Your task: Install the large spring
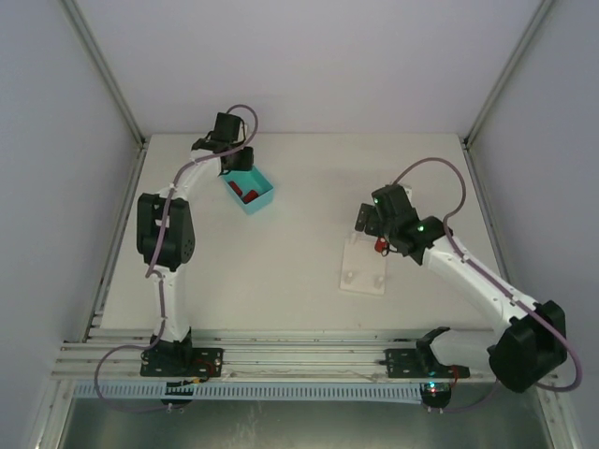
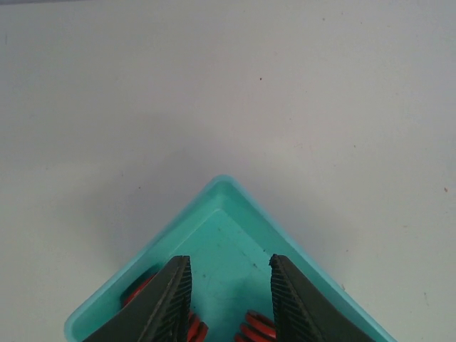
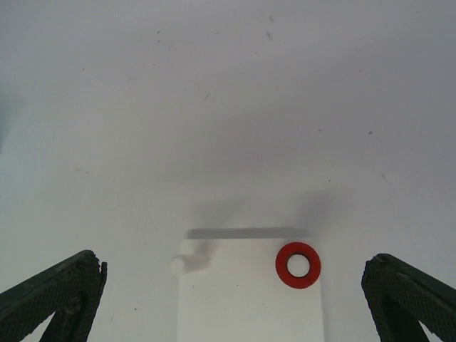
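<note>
The left gripper's fingers hang at a slant over the teal bin's far corner (image 2: pixel 225 201), so the robot should turn them in line with the red springs (image 2: pixel 258 326) before it lowers them around one.
A teal bin (image 1: pixel 265 201) at the back left holds red springs (image 1: pixel 245 192). My left gripper (image 1: pixel 234 159) hangs over its far corner. In the left wrist view the gripper (image 2: pixel 231 267) is open and empty over the bin (image 2: pixel 285 231), with springs (image 2: pixel 258 328) below the fingers. My right gripper (image 1: pixel 372 224) hovers over the far end of the white peg plate (image 1: pixel 363 267). In the right wrist view the gripper (image 3: pixel 234 263) is wide open and empty. A red spring (image 3: pixel 281 265) sits over the plate's far right peg, and the far left peg (image 3: pixel 178 264) is bare.
The white plate (image 3: pixel 242 306) lies flat on the table right of centre, with two more pegs at its near end (image 1: pixel 360 279). Grey walls close the sides and back. An aluminium rail (image 1: pixel 299 360) runs along the near edge by the arm bases.
</note>
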Controlling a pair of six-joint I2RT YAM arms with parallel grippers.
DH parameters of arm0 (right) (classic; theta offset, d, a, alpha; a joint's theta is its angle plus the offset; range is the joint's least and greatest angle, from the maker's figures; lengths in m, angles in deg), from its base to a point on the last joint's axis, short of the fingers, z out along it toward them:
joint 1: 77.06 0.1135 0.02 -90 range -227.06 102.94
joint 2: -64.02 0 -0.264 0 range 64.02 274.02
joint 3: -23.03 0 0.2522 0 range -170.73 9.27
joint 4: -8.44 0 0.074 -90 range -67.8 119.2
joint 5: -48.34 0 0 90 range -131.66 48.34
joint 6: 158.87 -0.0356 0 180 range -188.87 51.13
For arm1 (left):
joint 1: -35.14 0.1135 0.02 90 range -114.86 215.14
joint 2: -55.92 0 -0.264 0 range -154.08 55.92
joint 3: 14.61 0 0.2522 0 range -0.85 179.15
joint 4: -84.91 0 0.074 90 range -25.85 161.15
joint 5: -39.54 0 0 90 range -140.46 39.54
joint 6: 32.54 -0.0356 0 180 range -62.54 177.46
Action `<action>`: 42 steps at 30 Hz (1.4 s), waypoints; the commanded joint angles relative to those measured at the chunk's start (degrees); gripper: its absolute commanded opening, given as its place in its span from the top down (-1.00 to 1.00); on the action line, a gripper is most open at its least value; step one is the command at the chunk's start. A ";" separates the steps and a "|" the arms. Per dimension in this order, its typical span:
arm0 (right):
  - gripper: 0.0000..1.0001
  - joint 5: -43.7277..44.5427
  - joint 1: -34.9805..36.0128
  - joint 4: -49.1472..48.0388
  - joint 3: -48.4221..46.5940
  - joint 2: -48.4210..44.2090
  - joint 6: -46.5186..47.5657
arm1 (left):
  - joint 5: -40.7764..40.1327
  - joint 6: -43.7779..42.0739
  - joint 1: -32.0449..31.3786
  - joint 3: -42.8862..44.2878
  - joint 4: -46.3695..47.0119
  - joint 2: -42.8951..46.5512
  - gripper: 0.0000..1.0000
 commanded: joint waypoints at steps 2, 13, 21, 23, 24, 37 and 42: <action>-0.98 4.26 0.06 14.72 -9.68 3.97 -3.18 | 4.18 3.94 0.62 2.37 -2.34 -3.00 0.29; -0.98 -3.67 0.21 4.80 -4.18 3.74 0.71 | 14.95 -14.86 5.75 24.95 -20.63 -17.07 0.21; -0.99 -6.33 0.28 7.65 -6.87 1.43 2.67 | 14.13 -16.73 6.54 14.57 -16.24 -8.01 0.22; -0.98 -4.67 0.30 7.96 -6.76 0.18 3.36 | 14.78 -16.40 5.84 18.12 -17.42 -8.45 0.23; -0.98 -4.13 0.25 8.11 -6.70 -0.39 3.68 | 14.58 -16.40 5.39 18.76 -17.86 -8.58 0.23; -0.98 -6.13 0.25 7.76 -8.93 -1.26 8.79 | 1.78 -16.29 -0.36 18.25 -20.91 -13.52 0.23; -0.98 -6.63 0.28 7.34 -8.81 -1.83 9.88 | 0.52 -16.25 -0.27 16.98 -20.74 -14.53 0.22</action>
